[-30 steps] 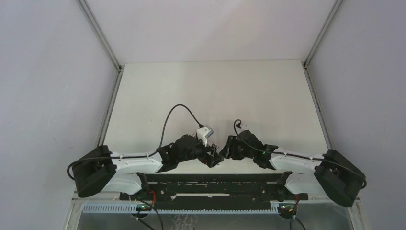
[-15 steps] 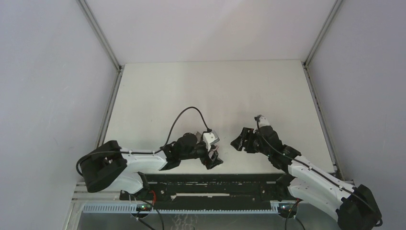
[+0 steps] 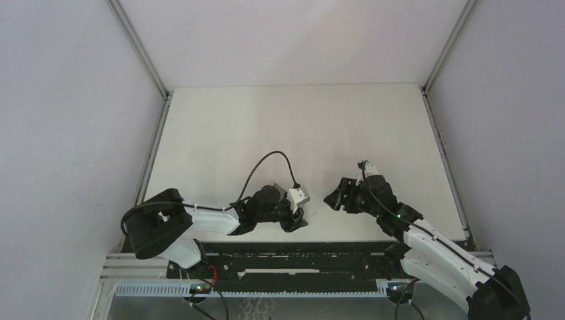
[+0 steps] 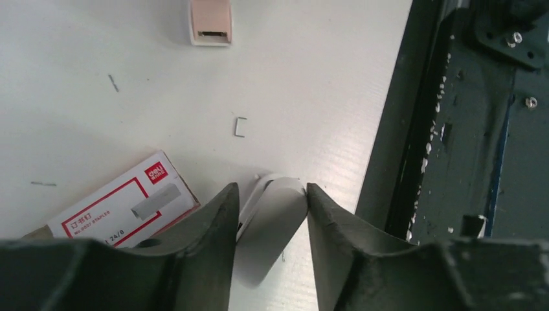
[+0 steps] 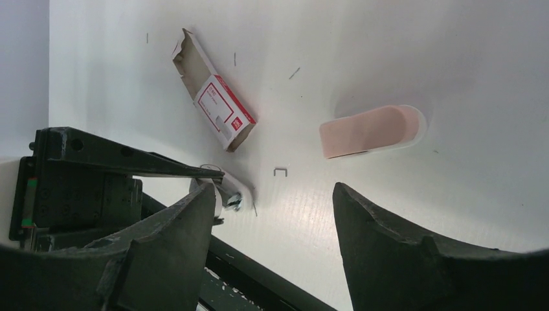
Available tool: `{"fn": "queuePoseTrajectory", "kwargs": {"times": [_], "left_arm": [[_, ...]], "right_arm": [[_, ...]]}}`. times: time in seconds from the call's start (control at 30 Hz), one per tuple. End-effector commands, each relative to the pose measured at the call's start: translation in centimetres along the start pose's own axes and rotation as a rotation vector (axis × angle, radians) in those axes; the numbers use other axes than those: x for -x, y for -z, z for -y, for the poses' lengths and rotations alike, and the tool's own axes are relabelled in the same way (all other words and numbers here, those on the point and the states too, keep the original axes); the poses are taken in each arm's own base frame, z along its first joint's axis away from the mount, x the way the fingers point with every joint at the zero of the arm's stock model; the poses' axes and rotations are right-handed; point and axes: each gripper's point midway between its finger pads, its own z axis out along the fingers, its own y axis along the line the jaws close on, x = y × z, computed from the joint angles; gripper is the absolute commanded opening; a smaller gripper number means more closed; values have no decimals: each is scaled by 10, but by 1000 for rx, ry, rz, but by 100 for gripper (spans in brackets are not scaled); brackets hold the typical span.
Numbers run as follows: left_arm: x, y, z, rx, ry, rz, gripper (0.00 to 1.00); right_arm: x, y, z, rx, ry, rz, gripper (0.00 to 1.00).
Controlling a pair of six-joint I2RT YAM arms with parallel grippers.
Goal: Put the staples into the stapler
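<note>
The white stapler part sits at a slant in my left gripper's fingers, so next I open them and grip its body straight before my right gripper pushes it.
My left gripper is shut on a white rounded stapler part, low over the table by the front edge. That part shows a metal end in the right wrist view. A pink stapler piece with a white rim lies apart on the table; it also shows in the left wrist view. A red-and-white staple box, one end open, lies next to the left fingers. A loose staple lies between them. My right gripper is open and empty, raised to the right of the left gripper.
The black rail along the table's front edge runs right beside the left gripper. Thin single staples are scattered on the white table. The right gripper is a short way from the left one. Grey walls enclose the table.
The right gripper, which was almost touching the left one, has pulled away to the right and up, its arm swung outward. The left gripper has stayed near the front edge.
</note>
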Motion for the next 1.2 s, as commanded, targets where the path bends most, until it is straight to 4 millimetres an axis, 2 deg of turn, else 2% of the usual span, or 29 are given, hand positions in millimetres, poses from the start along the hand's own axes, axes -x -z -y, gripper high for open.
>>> {"fn": "queuePoseTrajectory", "kwargs": {"times": [0.0,0.17,0.27,0.33,0.5,0.6,0.77,0.9,1.17], "left_arm": [[9,-4,-9,65,-5,14,42],[16,2,-10,153,16,73,28],[18,3,-8,206,40,92,27],[18,1,-8,230,78,97,31],[12,2,-4,225,123,89,65],[7,7,-3,220,120,82,73],[-7,10,0,203,107,39,73],[-14,10,4,180,112,17,64],[-29,12,-1,249,83,-36,64]], "right_arm": [[4,2,-2,19,17,16,67],[5,2,-1,16,14,21,67],[5,2,0,14,11,22,67],[5,1,0,16,9,22,67],[5,1,-1,20,3,18,67],[5,1,-1,22,0,17,67],[5,1,-3,29,-5,18,67],[5,1,-3,31,-6,17,67],[5,2,-4,34,-8,16,67]]}}
